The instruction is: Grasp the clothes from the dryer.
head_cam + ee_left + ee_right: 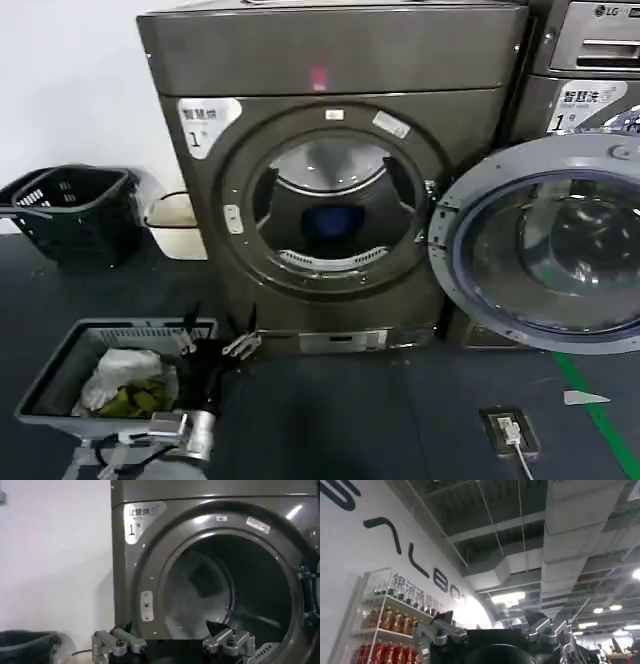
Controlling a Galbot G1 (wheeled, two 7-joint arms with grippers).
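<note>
My gripper is about to lift the clothes (pixel 334 222). They will stay bunched together, because the dark blue bundle sits as one tight mound deep in the drum (pixel 334 216).
The dryer (pixel 330 50) stands straight ahead with its glass door (pixel 545 245) swung open to the right. Deep in the drum lies the clothes (pixel 333 222), a small dark blue bundle. My left gripper (pixel 215 338) hangs low in front of the dryer's lower left corner, well short of the porthole. In the left wrist view the left gripper (pixel 172 641) is open and empty, facing the dryer (pixel 215 490) and its dark drum. My right gripper (pixel 492 626) is open with nothing in it and points up at a ceiling.
A grey basket (pixel 48 378) with white and green laundry sits on the floor at the lower left, beside my left arm. Black baskets (pixel 75 205) and a white bin (pixel 175 225) stand left of the dryer. A silver LG machine (pixel 590 60) is behind the open door. A floor socket (pixel 508 430) lies at the lower right.
</note>
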